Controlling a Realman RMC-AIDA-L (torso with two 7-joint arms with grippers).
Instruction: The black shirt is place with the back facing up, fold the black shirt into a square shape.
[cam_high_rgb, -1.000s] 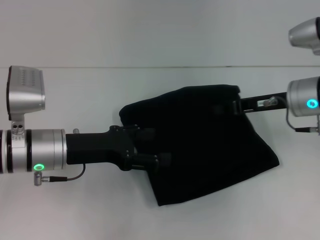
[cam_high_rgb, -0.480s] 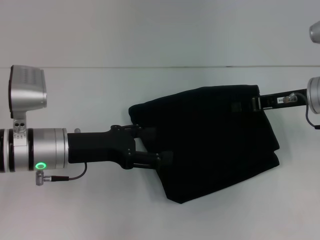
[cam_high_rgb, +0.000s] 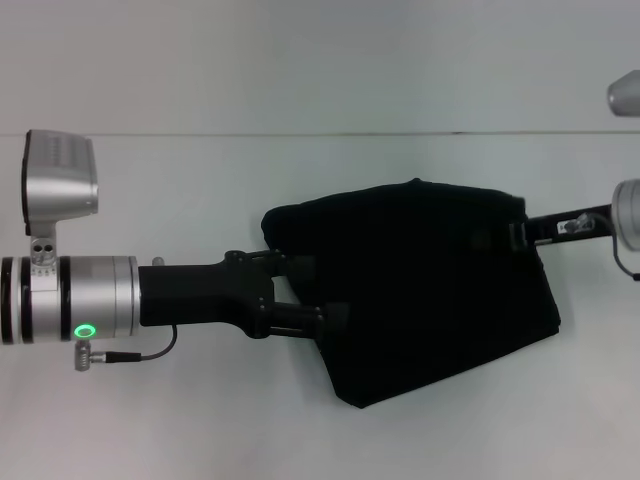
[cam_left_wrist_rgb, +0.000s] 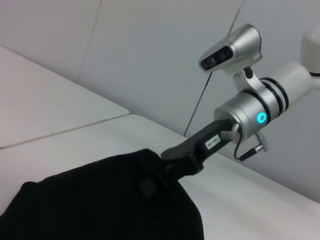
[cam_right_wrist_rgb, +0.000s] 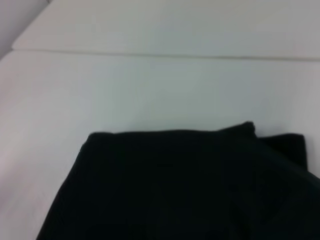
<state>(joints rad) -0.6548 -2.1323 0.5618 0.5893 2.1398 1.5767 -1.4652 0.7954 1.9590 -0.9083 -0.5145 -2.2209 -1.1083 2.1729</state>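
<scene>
The black shirt's far edge (cam_high_rgb: 338, 197) slants down to the shirt's corner beside my left gripper, so my left gripper should take that corner (cam_high_rgb: 272, 220) and pull the shirt's edge straight.
The black shirt (cam_high_rgb: 430, 290) lies as a folded bundle right of centre on the white table (cam_high_rgb: 200, 430). My right gripper (cam_high_rgb: 512, 233) is shut on the shirt's far right edge. The left wrist view shows that gripper (cam_left_wrist_rgb: 165, 167) clamped on a raised corner of the shirt (cam_left_wrist_rgb: 100, 200). My left gripper (cam_high_rgb: 318, 290) reaches in from the left with its fingers (cam_high_rgb: 330, 318) spread apart at the shirt's left edge, their tips blending into the cloth. The right wrist view shows only the shirt (cam_right_wrist_rgb: 180, 185) against the table.
The white table's back edge (cam_high_rgb: 300, 133) meets a pale wall. Bare tabletop stretches to the left of, behind and in front of the shirt. The left arm's silver wrist (cam_high_rgb: 70, 300) lies across the left side.
The right gripper has pulled to the right, and the shirt slid that way with it. The left gripper barely moved, so its fingers now reach less far over the shirt's left edge.
</scene>
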